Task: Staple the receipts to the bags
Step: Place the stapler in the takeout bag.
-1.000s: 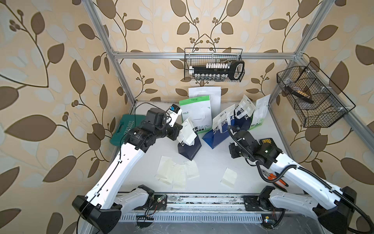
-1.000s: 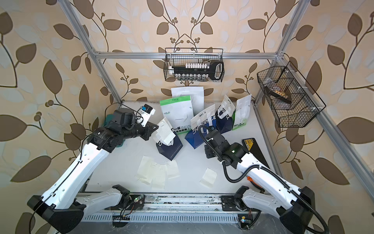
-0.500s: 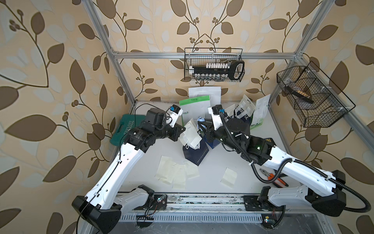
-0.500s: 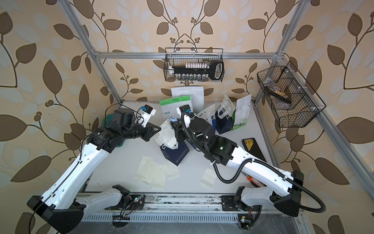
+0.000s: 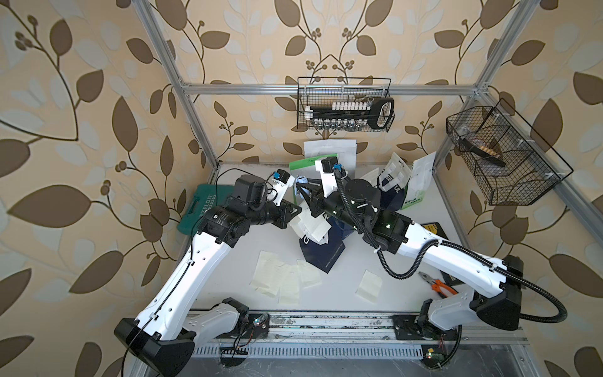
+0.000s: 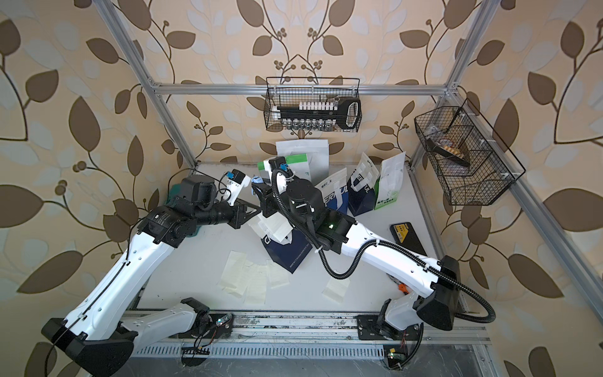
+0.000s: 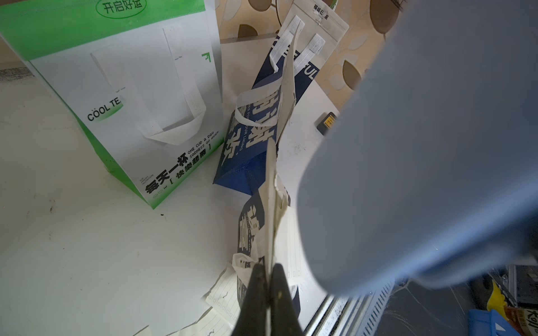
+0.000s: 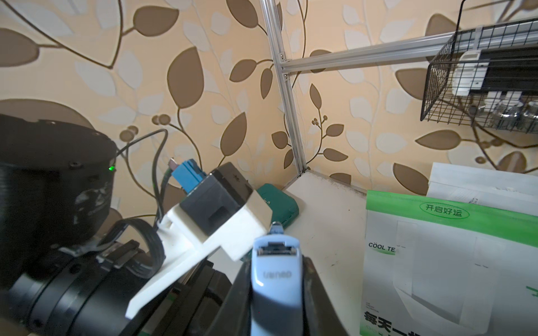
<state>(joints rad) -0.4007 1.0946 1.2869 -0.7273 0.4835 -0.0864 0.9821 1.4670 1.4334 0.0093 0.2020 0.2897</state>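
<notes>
My right gripper should keep lowering the stapler, as the stapler's front end [image 8: 276, 246] is next to the navy-and-white bag's upright top edge [image 7: 270, 218], and let go once it straddles that edge.
My left gripper [image 7: 269, 279] is shut on the top edge of a navy-and-white bag [image 5: 323, 253], pinching a cream receipt [image 5: 314, 226] flat against it. The bag hangs tilted over the middle of the table. My right gripper [image 8: 275, 272] is shut on the light-blue stapler [image 8: 275, 279], held raised just beside the left gripper [image 5: 293, 213]. The stapler's nose [image 5: 300, 181] points toward the left wrist camera and fills one side of the left wrist view [image 7: 422, 174]. Several loose receipts [image 5: 277, 277] lie on the table in front, one more [image 5: 368, 284] apart to the right.
More bags stand at the back: green-and-white [image 5: 305, 166], white [image 5: 329, 150], navy [image 5: 391, 186], green-and-white [image 5: 419, 186]. A teal case [image 5: 202, 209] lies at the left edge. Orange pliers [image 5: 437, 287] and a black box [image 5: 430, 228] lie at the right. Wire baskets [image 5: 346, 104] hang on the walls.
My right arm has swung from the right front of the table up to the middle, carrying the stapler next to the left gripper. The left gripper stays shut on the bag and receipt.
</notes>
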